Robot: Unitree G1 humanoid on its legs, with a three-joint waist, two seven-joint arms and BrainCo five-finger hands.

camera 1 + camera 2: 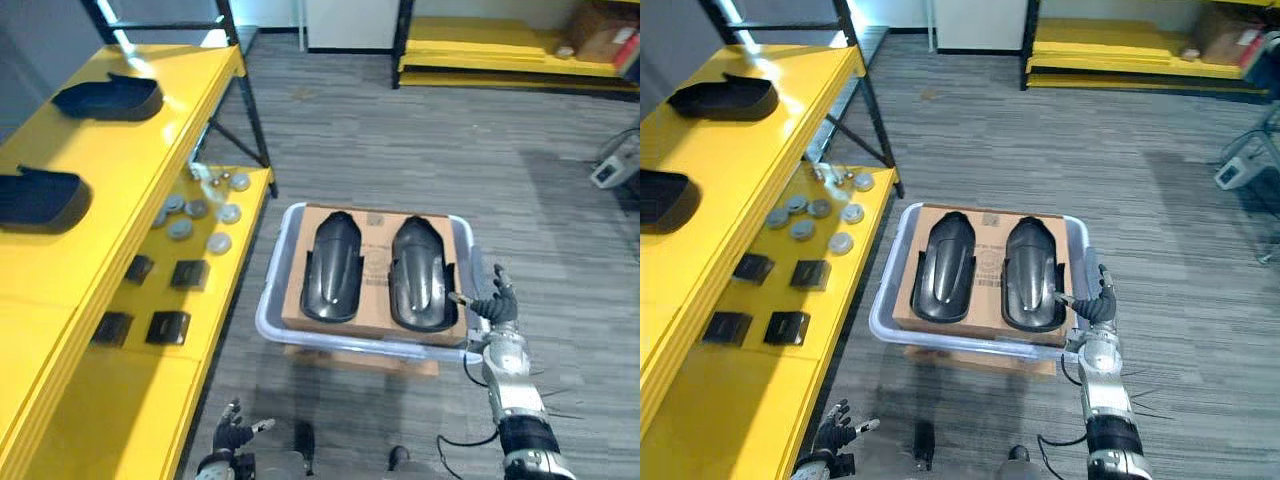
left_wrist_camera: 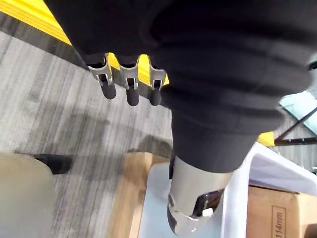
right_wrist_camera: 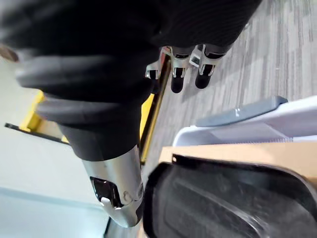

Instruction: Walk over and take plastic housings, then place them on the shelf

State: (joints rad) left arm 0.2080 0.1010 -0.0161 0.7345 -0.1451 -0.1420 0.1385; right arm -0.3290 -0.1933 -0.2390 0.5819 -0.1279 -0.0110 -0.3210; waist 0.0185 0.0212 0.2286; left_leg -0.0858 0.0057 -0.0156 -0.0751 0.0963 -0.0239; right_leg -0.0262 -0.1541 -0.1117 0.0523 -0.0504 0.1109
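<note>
The housing (image 1: 419,275) by my right gripper will show its empty hollow when I set it down on the yellow shelf, because it already lies with its open side up.
Two black plastic housings lie side by side on a cardboard box in a pale bin (image 1: 272,300) on the floor: one on the left (image 1: 331,267), one on the right (image 1: 421,273). My right hand (image 1: 497,305) hovers at the bin's right rim, open, its thumb reaching toward the right housing (image 3: 223,198). Low at my left side, beside the shelf's edge, my left hand (image 1: 232,435) hangs open and holds nothing. Two more housings (image 1: 112,97) (image 1: 40,198) rest on the top of the yellow shelf (image 1: 150,170) to the left.
The shelf's lower level holds several round metal discs (image 1: 195,212) and small black blocks (image 1: 168,326). A black shelf leg (image 1: 247,105) stands near the bin. Another yellow rack (image 1: 500,60) and a grey device (image 1: 612,170) are farther off.
</note>
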